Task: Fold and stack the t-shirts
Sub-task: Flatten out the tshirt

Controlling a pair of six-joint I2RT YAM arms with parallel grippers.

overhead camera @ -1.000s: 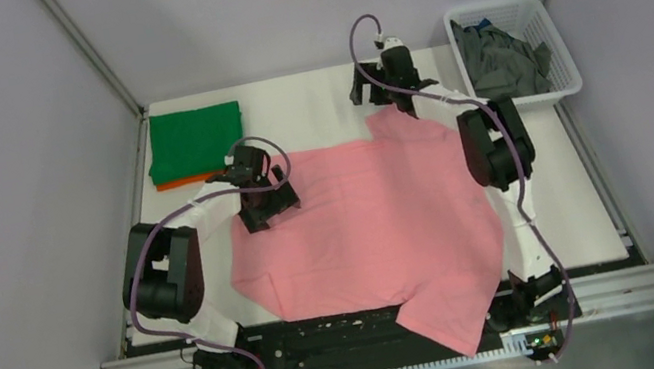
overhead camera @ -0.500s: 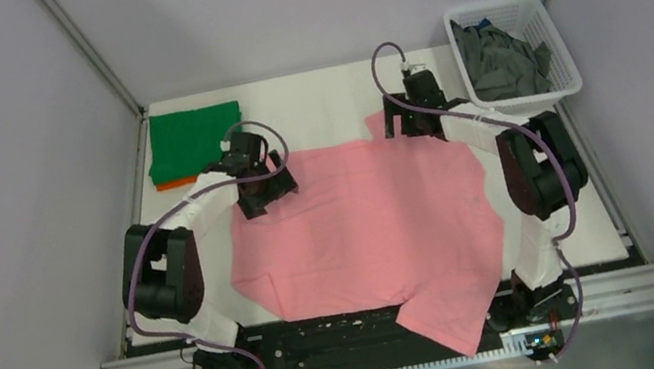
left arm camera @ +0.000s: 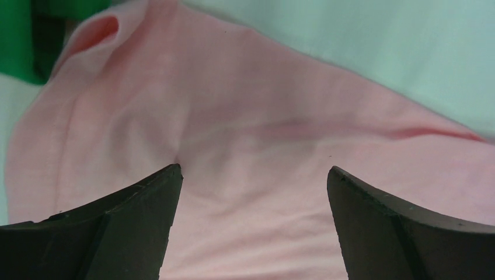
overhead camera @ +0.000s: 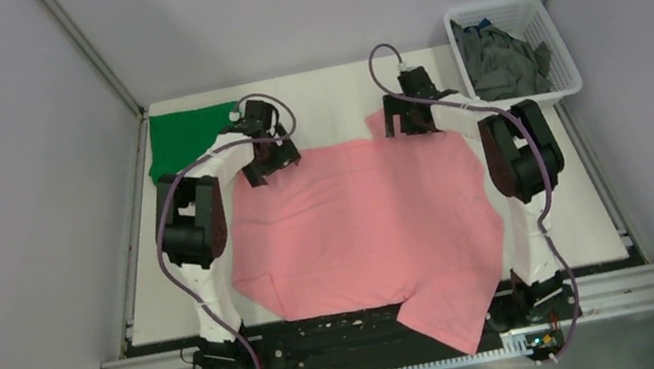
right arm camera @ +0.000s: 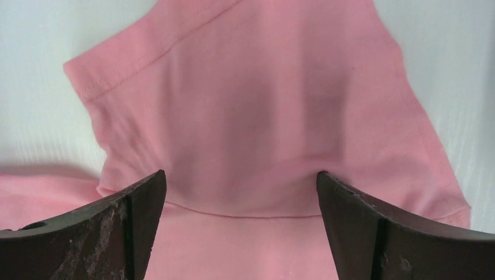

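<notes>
The pink t-shirt's near corner (overhead camera: 259, 294) on my left gripper's side is creased and bent in. Next, my left gripper should return and smooth out that corner (overhead camera: 267, 307) before folding.
A light pink t-shirt (overhead camera: 371, 227) lies spread over the table, its near hem hanging over the front edge. My left gripper (overhead camera: 261, 168) is open above the shirt's far left corner; the left wrist view shows pink cloth (left arm camera: 251, 146) between wide-apart fingers. My right gripper (overhead camera: 406, 126) is open above the far right sleeve (right arm camera: 251, 99), whose hem and seam show in the right wrist view. A folded green t-shirt (overhead camera: 188, 138) lies at the far left, also in the left wrist view (left arm camera: 17, 41). The orange shirt is hidden. Dark grey shirts (overhead camera: 500, 63) fill the basket.
A white plastic lattice basket (overhead camera: 547, 29) stands at the far right corner of the table. White table surface (overhead camera: 319, 105) shows behind the pink shirt, between the two grippers. Grey walls enclose the table on three sides.
My left gripper has moved toward the far edge, beside the green shirt. My right gripper has come down onto the sleeve, and the pink shirt's far edge lies much as before.
</notes>
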